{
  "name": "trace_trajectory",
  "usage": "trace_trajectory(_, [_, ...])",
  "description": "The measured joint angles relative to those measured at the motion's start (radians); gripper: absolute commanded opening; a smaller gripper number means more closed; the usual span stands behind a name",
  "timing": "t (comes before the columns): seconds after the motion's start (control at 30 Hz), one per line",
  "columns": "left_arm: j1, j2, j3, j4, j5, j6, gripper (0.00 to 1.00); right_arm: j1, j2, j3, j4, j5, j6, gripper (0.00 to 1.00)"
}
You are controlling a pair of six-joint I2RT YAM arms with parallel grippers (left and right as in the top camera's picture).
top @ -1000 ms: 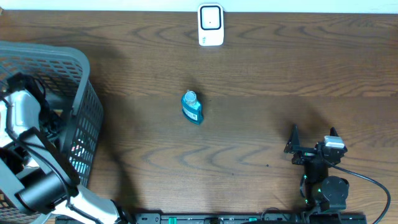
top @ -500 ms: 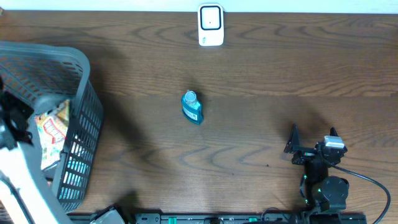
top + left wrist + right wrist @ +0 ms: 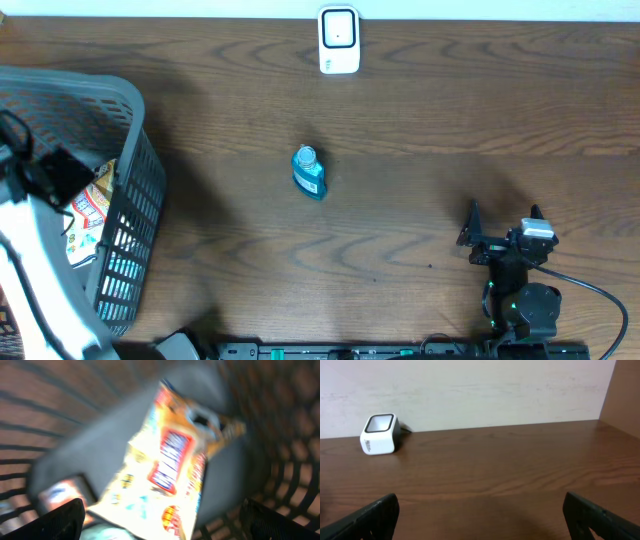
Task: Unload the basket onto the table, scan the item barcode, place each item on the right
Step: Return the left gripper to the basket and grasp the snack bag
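Observation:
The snack bag [image 3: 88, 213] is uncovered and lies under the open fingers of my left gripper, so I keep moving down into the grey basket until the fingers close on the bag [image 3: 172, 460].
A white barcode scanner [image 3: 339, 40] stands at the table's far edge; the right wrist view shows the scanner [image 3: 379, 433] far off at the left. A small blue bottle [image 3: 309, 172] lies mid-table. In the grey basket [image 3: 120, 110] at the left lies a yellow and red snack bag [image 3: 90, 205]. My left gripper [image 3: 55, 172] hangs inside the basket, open. The blurred left wrist view has the snack bag [image 3: 170, 460] below my left gripper [image 3: 162, 527], and the fingers do not touch it. My right gripper [image 3: 503, 218] rests open at the lower right, nothing between its fingertips [image 3: 380, 515].
Other packets [image 3: 62, 492] lie under the snack bag in the basket. The basket's mesh walls [image 3: 280, 460] close in around the left gripper. A cable [image 3: 600, 295] runs from the right arm's base at the front edge.
The left arm has risen, uncovering the snack bag, and its jaws now stand wide. The right arm, bottle and scanner have not moved.

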Motion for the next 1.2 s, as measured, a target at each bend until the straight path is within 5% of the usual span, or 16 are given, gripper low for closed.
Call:
trace_trajectory(0.4, [0.000, 0.393, -0.012, 0.005, 0.115, 0.097, 1.00, 0.000, 0.000, 0.000, 0.000, 0.000, 0.000, 0.99])
trace_trajectory(0.5, [0.000, 0.465, -0.012, 0.009, 0.097, 0.103, 0.64, 0.000, 0.000, 0.000, 0.000, 0.000, 0.000, 0.99])
trace_trajectory(0.57, [0.002, 0.491, -0.003, 0.007, 0.065, 0.100, 0.26, 0.000, 0.000, 0.000, 0.000, 0.000, 0.000, 0.99])
trace_trajectory(0.63, [0.009, 0.497, 0.005, 0.004, 0.035, 0.102, 0.08, 0.000, 0.000, 0.000, 0.000, 0.000, 0.000, 0.99])
trace_trajectory(0.97, [0.006, 0.443, 0.050, -0.061, -0.012, 0.110, 0.07, 0.000, 0.000, 0.000, 0.000, 0.000, 0.000, 0.99])
trace_trajectory(1.2, [0.005, 0.092, 0.075, 0.010, -0.012, 0.034, 0.07, 0.000, 0.000, 0.000, 0.000, 0.000, 0.000, 0.99])
